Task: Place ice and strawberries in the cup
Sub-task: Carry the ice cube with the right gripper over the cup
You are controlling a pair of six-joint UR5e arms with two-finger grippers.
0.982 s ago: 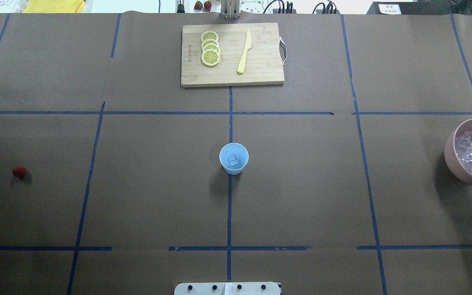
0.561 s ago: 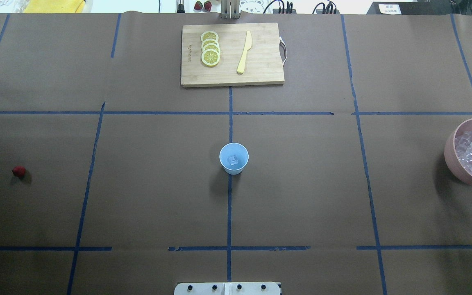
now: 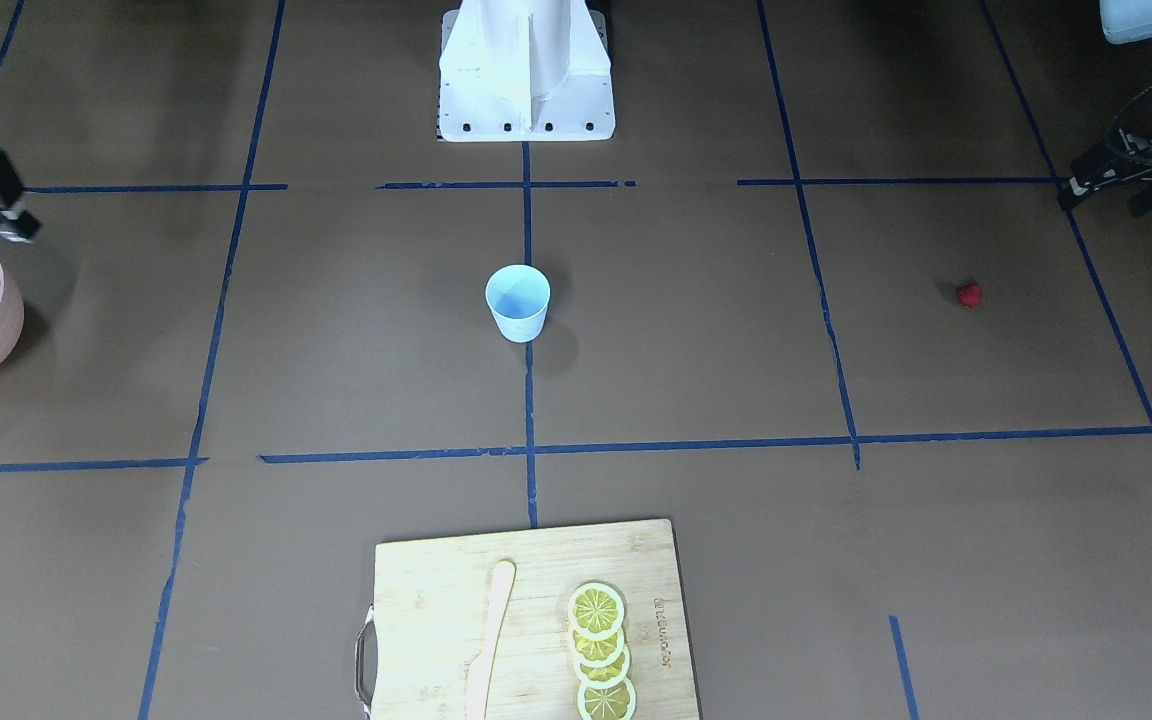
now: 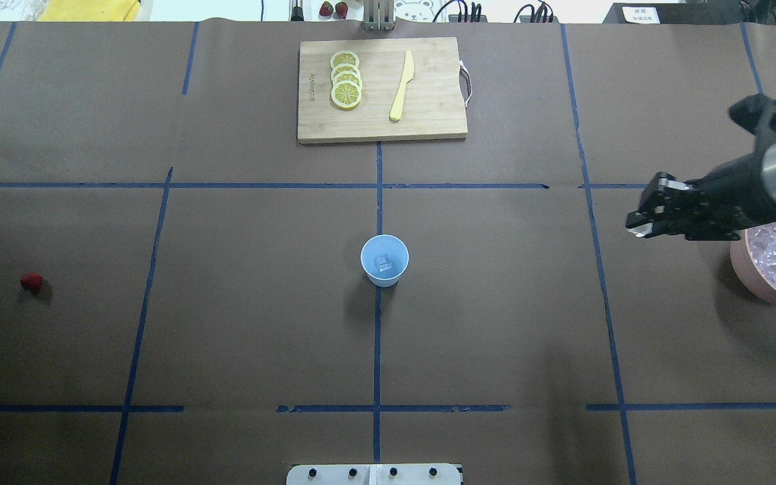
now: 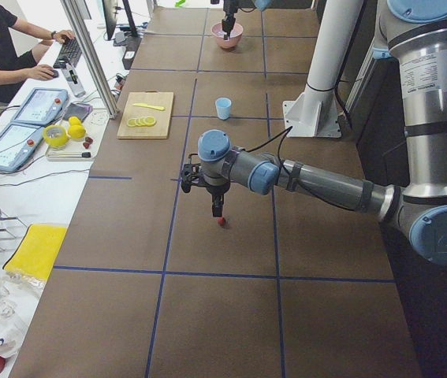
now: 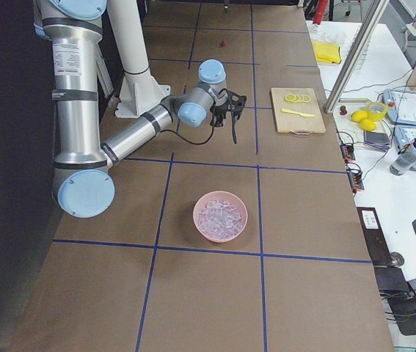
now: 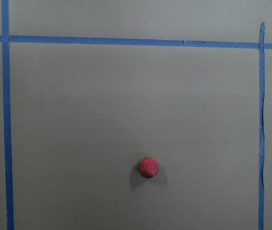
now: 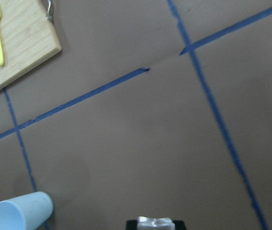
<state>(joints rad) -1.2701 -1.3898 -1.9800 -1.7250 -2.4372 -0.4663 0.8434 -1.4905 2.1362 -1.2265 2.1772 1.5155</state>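
Observation:
My right gripper should keep carrying the ice cube until it hangs inside the cup's opening, because the ice cube sticks out of the gripper's fingers and the cup's opening faces up.
The pale blue cup (image 4: 384, 259) stands upright mid-table with one ice cube (image 4: 383, 263) inside. My right gripper (image 4: 638, 228) is in the air left of the pink bowl, well to the right of the cup, and is shut on a clear ice cube (image 8: 155, 222). The cup also shows in the right wrist view (image 8: 20, 213). The red strawberry (image 4: 31, 282) lies on the table at the far left and shows in the left wrist view (image 7: 148, 167). My left gripper (image 5: 217, 211) hangs high above the table, well clear of the strawberry; it is wide open.
The pink bowl (image 4: 741, 259) full of ice stands at the right edge. A wooden cutting board (image 4: 428, 114) with lemon slices (image 4: 346, 79) and a yellow knife (image 4: 401, 86) lies at the far side. Blue tape lines cross the brown table.
My right gripper has left the pink bowl at the right edge and moved left and up into the overhead view, with an ice cube in it. Cup and strawberry have not moved.

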